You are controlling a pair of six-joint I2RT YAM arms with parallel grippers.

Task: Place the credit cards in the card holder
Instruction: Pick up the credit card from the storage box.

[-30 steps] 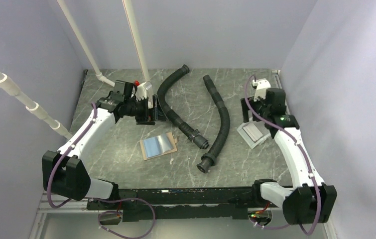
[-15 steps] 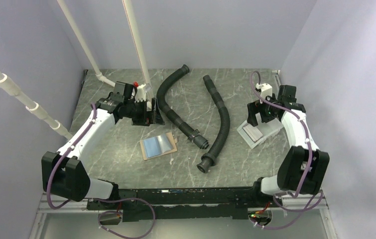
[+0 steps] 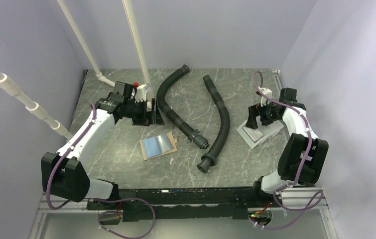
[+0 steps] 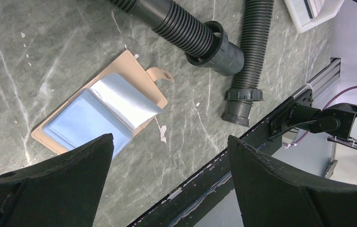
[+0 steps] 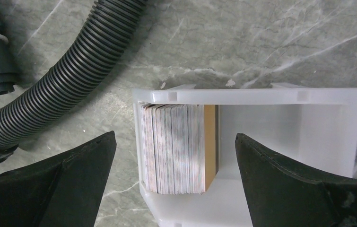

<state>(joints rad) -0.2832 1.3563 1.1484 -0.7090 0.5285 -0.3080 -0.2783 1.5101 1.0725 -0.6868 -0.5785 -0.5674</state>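
Observation:
The tray's empty space (image 5: 259, 135) beside the gold card (image 5: 210, 146) is under one finger of my right gripper. The gripper should keep going down until that finger touches the gold card, then close.
The tan card holder (image 3: 159, 146) lies unfolded on the marbled table, its blue and clear inner sleeves up; it also shows in the left wrist view (image 4: 101, 112). A stack of credit cards (image 5: 178, 148) stands on edge against the left wall of a white tray (image 5: 261, 97), seen small in the top view (image 3: 258, 132). My right gripper (image 5: 174, 142) hovers open right above the stack, one finger on each side. My left gripper (image 3: 148, 113) is open at the back left, above bare table, apart from the card holder.
Two black corrugated hoses (image 3: 176, 107) (image 3: 218, 124) lie between the card holder and the tray. White pipes (image 3: 136, 40) rise at the back left. The black rail (image 3: 186, 196) runs along the near table edge. Lavender walls close in on both sides.
The right arm has lowered its gripper over the white tray, jaws fully apart above the cards. The left arm has held still.

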